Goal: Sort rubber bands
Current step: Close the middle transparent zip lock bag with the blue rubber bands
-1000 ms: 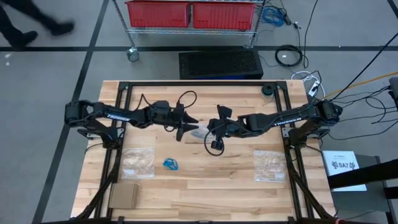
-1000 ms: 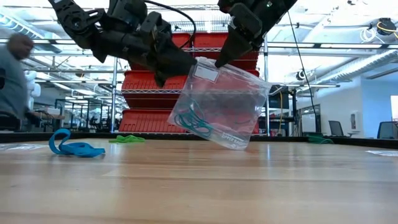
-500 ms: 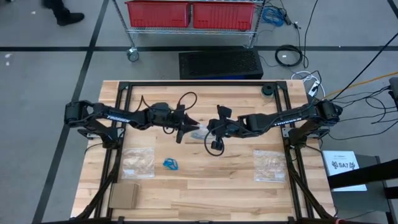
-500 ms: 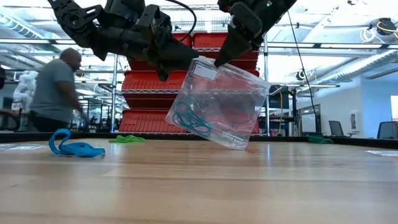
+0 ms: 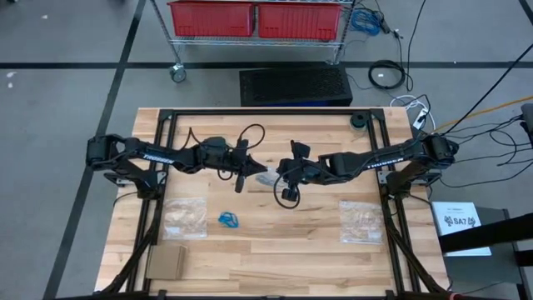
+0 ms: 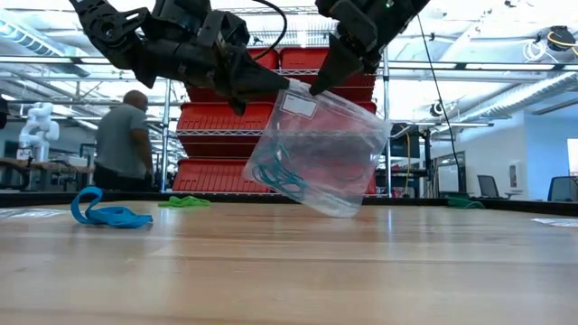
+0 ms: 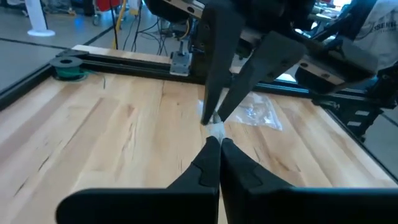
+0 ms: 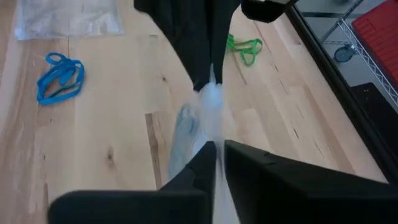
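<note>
A part of the bag's top edge is between my grippers. Next, my right gripper pinches closer to my left gripper before it slides along the bag's top edge.
A clear plastic bag hangs between my two grippers over the middle of the table, with grey-teal rubber bands gathered in its lower left part. My left gripper is shut on the bag's top left corner. My right gripper is shut on its top edge a little farther right. From above the bag shows between the left gripper and the right gripper. Blue rubber bands lie loose on the wood nearer the front. Green rubber bands lie farther back. My left gripper pinches the bag's top left corner between its two fingers, coming nearly level from the table's left. The bag hangs tilted below the fingers, clear of the table. My right gripper pinches the bag's top edge between its two fingers, close beside the left gripper's fingertips. It slants down from the table's right. The bag hangs below it.
Two flat clear bags lie near the front left and front right. A cardboard box sits at the front left corner, a dark roll at the far right. A person stands in the room behind.
My left gripper has shut on the bag's top left corner, rolling slightly as it did so, without shifting place. My right gripper and the hanging bag have stayed where they were. The person behind has walked toward the right.
</note>
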Robot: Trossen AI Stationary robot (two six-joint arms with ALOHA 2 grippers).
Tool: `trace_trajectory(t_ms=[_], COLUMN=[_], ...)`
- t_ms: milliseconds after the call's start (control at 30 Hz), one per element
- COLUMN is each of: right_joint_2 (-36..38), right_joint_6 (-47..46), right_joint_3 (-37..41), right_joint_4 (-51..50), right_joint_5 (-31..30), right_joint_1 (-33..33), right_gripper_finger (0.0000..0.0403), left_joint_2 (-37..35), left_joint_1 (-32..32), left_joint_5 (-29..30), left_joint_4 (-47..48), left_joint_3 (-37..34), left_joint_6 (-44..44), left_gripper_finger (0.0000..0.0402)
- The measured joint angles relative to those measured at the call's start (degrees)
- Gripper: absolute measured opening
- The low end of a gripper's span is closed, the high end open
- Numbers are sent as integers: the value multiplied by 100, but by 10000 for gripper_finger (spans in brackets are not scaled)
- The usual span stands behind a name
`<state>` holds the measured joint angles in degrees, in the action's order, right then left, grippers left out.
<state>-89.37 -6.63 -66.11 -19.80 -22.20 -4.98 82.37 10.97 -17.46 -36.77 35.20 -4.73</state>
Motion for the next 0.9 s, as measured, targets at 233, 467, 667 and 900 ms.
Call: trace_trajectory(t_ms=[233, 467, 667, 900], right_joint_2=[195, 141, 140, 76], right_joint_6=[-256, -496, -554, -769], right_joint_3=[-4, -7, -7, -7], right_joint_4=[312, 441, 507, 548], right_joint_5=[530, 1547, 2223, 2556], right_joint_1=[76, 504, 777, 836], right_gripper_finger=[104, 140, 141, 126], left_joint_2=[0, 0, 0, 2], left_joint_1=[-18, -152, -270, -278], left_joint_5=[151, 169, 169, 326], left_joint_4=[217, 155, 144, 109], left_joint_3=[0, 0, 0, 0], left_joint_6=[350, 457, 550, 547], left_gripper_finger=[1, 1, 0, 0])
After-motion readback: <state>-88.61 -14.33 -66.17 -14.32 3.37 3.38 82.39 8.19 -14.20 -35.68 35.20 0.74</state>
